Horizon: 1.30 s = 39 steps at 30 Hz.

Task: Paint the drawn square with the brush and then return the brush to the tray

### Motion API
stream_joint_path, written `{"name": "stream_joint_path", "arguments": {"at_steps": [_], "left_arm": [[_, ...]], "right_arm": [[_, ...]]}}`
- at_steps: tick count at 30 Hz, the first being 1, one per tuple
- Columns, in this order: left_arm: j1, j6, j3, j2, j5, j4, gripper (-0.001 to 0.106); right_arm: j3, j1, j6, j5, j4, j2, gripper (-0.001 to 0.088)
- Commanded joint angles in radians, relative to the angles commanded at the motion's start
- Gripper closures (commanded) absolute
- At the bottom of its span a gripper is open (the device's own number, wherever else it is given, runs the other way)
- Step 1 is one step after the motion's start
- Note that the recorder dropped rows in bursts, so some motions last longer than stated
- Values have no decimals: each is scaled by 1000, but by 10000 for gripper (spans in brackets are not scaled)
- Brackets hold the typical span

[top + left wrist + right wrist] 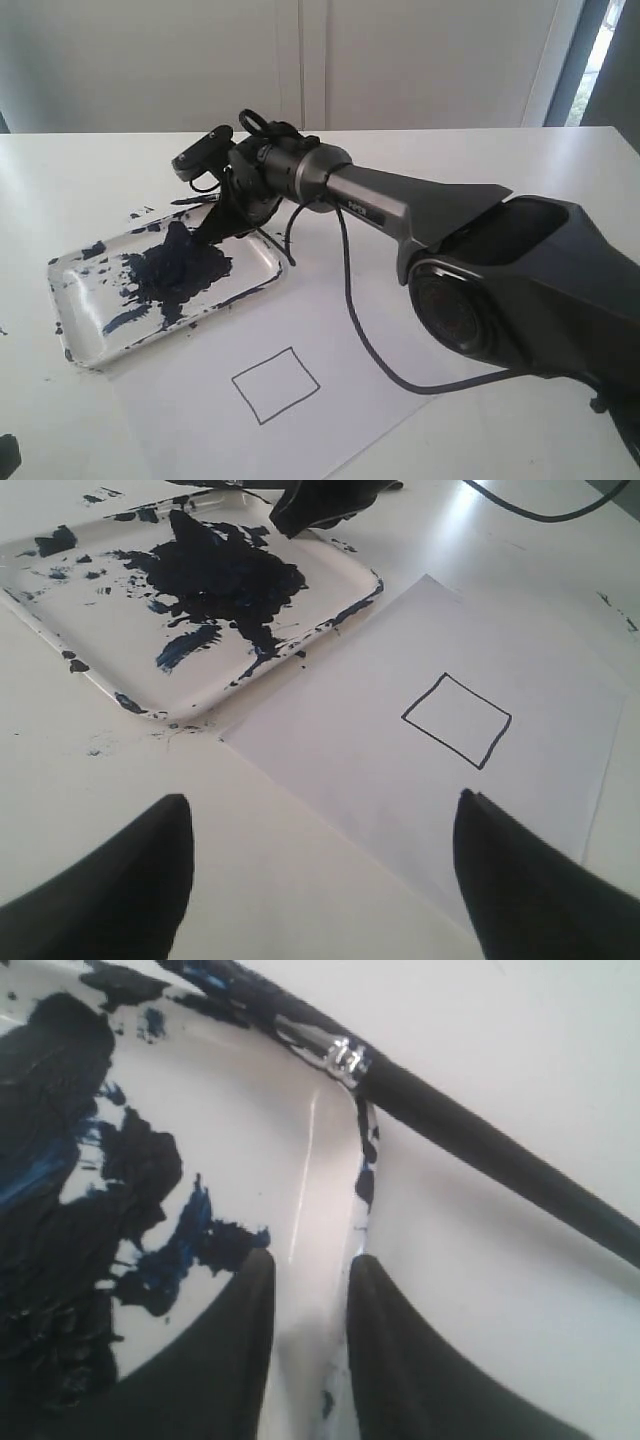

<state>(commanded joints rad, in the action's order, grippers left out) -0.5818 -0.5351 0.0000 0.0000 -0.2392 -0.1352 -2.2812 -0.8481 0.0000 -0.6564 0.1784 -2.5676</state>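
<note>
The tray's rim (pixel 353 1238) is between my right gripper's fingers, short of the brush, so I should move them clear of the tray and toward the brush's black handle (pixel 468 1128).
The tray (pixel 84 353), smeared with dark blue-black paint, lies at the left of the table. The black-handled brush (pixel 480 1140) rests across the tray's far corner, its silver band (pixel 345 1058) over the rim (pixel 360 1175). My right gripper (pixel 310 1258) is low over that corner (pixel 215 225), short of the brush. Its jaws stand narrowly apart, one finger inside the rim and one outside, and nothing is held. The drawn square (pixel 275 385) (pixel 457 720) is an unfilled outline on the paper. My left gripper (pixel 325 800) hangs open near the paper's edge.
The white paper sheet (pixel 200 420) (pixel 340 770) lies beside the tray (pixel 170 715), one corner touching it. A black cable (pixel 352 310) droops from the right arm over the paper. Small paint splatters (pixel 140 213) mark the table behind the tray.
</note>
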Motion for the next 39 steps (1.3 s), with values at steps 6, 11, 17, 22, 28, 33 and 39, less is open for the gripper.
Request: {"name": "stream_joint_path", "arguments": {"at_steps": [6, 11, 17, 22, 28, 33, 39], "left_arm": [[0, 0, 0, 0, 0, 0, 304], [0, 0, 0, 0, 0, 0, 304], [0, 0, 0, 0, 0, 0, 304], [0, 0, 0, 0, 0, 0, 304], [0, 0, 0, 0, 0, 0, 304], [0, 0, 0, 0, 0, 0, 304], [0, 0, 0, 0, 0, 0, 304]], "right_arm": [[0, -8, 0, 38, 7, 4, 576], [0, -8, 0, 119, 34, 6, 500], [0, -8, 21, 135, 124, -6, 184], [0, -6, 172, 218, 223, -9, 189], [0, 0, 190, 217, 283, -49, 195], [0, 11, 237, 250, 310, -73, 207], [-74, 11, 271, 265, 324, -128, 240]]}}
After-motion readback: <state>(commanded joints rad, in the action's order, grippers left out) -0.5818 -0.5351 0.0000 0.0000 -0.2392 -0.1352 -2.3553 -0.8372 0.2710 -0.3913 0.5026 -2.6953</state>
